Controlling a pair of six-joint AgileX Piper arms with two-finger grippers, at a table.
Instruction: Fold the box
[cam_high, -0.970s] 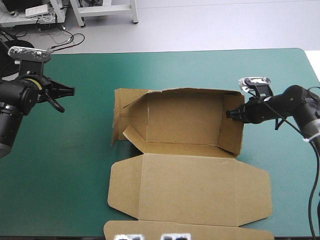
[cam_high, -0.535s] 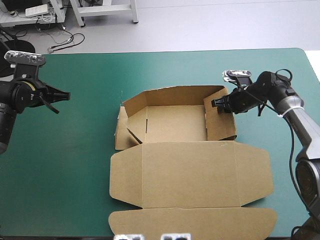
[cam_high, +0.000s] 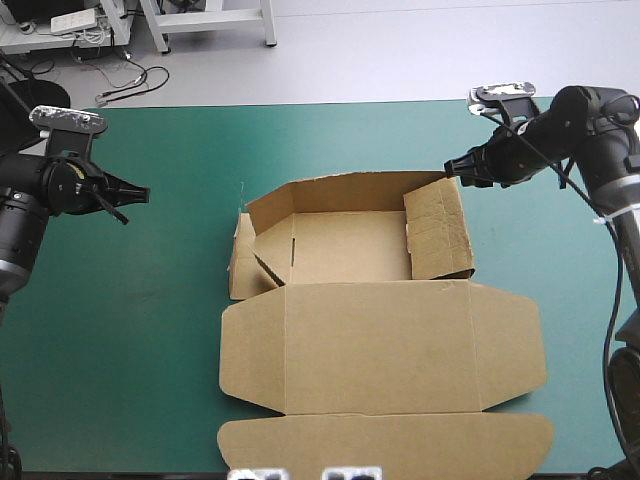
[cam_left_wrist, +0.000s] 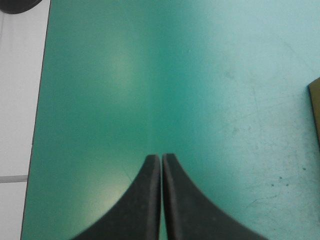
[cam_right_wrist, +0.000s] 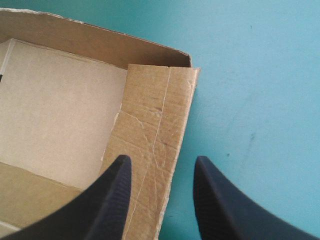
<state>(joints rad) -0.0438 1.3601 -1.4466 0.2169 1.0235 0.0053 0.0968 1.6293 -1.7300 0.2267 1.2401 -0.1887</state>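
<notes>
The lid (cam_high: 380, 345) is attached to the brown box along a crease (cam_high: 378, 282), so the lid will slide along flat when I pull the box by its right side.
The brown box (cam_high: 350, 245) lies mid-table as an open tray with its lid (cam_high: 380, 345) flat toward the near edge. Its back wall stands, the right wall (cam_high: 440, 230) leans inward, and the left flaps (cam_high: 262, 250) sit loosely folded. My right gripper (cam_high: 455, 168) hovers open just beyond the tray's far right corner, touching nothing. The right wrist view shows that wall (cam_right_wrist: 150, 115) under and ahead of the open right gripper (cam_right_wrist: 161, 160). My left gripper (cam_high: 138, 191) is shut and empty, well left of the box. In its own view the left gripper (cam_left_wrist: 161, 157) points over bare cover.
Teal-green cover (cam_high: 160, 300) stretches between the left gripper and the box. The left wrist view catches a sliver of the box (cam_left_wrist: 315, 105) to one side and the table's edge (cam_left_wrist: 37, 125) with pale floor beyond it.
My right gripper has let go of the right wall and drawn back toward the far right corner. The box was pushed together earlier, then stayed still. The left gripper shifted only slightly.
</notes>
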